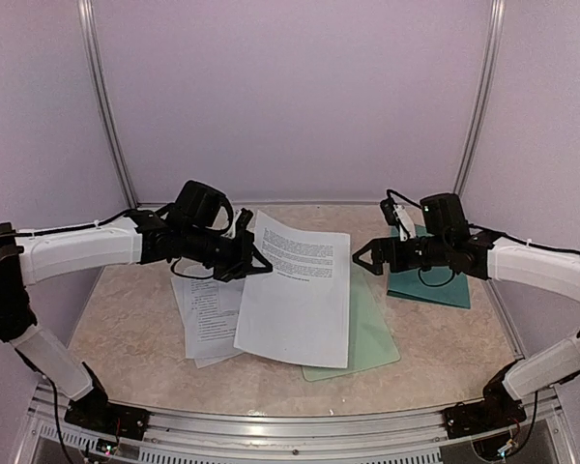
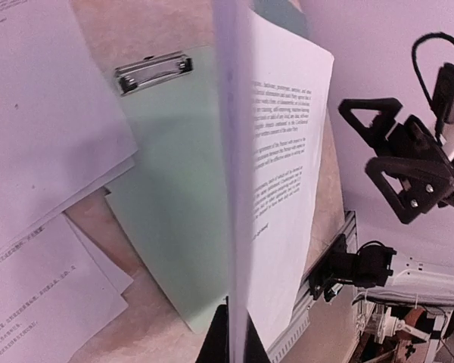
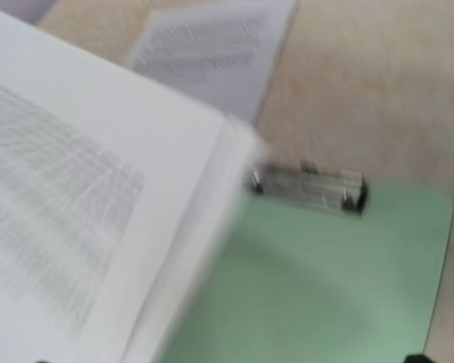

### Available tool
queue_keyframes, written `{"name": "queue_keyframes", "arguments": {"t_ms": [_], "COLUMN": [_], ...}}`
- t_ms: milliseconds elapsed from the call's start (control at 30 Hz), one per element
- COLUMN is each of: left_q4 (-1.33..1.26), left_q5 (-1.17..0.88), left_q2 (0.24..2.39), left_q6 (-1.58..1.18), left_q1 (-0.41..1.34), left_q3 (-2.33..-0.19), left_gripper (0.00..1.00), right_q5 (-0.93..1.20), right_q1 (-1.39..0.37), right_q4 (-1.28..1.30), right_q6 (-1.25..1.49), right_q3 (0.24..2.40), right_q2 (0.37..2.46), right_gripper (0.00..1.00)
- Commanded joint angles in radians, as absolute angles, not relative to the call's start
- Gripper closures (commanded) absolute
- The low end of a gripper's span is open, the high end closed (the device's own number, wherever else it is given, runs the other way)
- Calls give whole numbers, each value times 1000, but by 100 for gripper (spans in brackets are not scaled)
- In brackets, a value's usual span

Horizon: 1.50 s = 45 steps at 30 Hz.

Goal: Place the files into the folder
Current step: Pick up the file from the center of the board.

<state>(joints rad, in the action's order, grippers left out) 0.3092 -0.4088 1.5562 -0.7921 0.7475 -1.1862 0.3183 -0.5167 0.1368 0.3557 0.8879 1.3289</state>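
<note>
The files slant over the clipboard from the left gripper's hold, so the robot should lay them flat and brace their free edge [image 1: 348, 295] with its right gripper before gripping them again.
My left gripper [image 1: 255, 256] is shut on the upper left edge of the files [image 1: 295, 290], white printed sheets lifted at a slant over the middle of the table. In the left wrist view the sheets [image 2: 287, 151] run edge-on up from between the closed fingers [image 2: 212, 349]. My right gripper [image 1: 362, 257] hangs open just off the sheets' right edge, nothing between its fingers; it also shows wide open in the left wrist view [image 2: 357, 140]. The dark teal folder [image 1: 445, 290] lies flat at the right, under the right arm. The right wrist view is blurred and shows the held sheets [image 3: 83, 227] close by.
A pale mint clipboard [image 1: 372, 338] with a metal clip [image 2: 153, 72] lies under the lifted sheets. More printed sheets [image 1: 208, 319] lie loose on the table at the left. Purple walls close in the back and both sides.
</note>
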Motion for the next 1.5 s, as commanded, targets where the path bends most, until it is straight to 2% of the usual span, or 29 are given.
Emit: {"name": "queue_keyframes", "arguments": {"t_ms": [0, 267, 367, 467, 633, 733, 967, 1467], "left_q4": [175, 11, -31, -39, -32, -28, -27, -12], "left_q5": [-342, -345, -341, -328, -288, -274, -264, -263], "left_q2": [1607, 1746, 1758, 1747, 1726, 1728, 1720, 1720], "left_q6": [-906, -996, -1014, -1024, -1013, -1008, -1006, -992], "left_q1": [736, 711, 713, 716, 728, 737, 750, 764], "left_q3": [-1066, -914, -889, -868, -854, -855, -844, -845], "left_gripper": [100, 100, 93, 88, 86, 81, 77, 70], "right_q5": [304, 218, 200, 190, 187, 192, 202, 204], "right_q1": [-527, -623, -661, -685, -730, -758, -806, -863], "right_q4": [76, 17, 3, 3, -52, -77, -158, -231], "right_q6": [428, 475, 491, 510, 566, 598, 677, 757], "right_q3": [836, 800, 797, 791, 765, 760, 730, 724], "right_q2": [1378, 1517, 1565, 1593, 1620, 1642, 1681, 1742], "right_gripper": [1, 1, 1, 2, 4, 6, 11, 15]}}
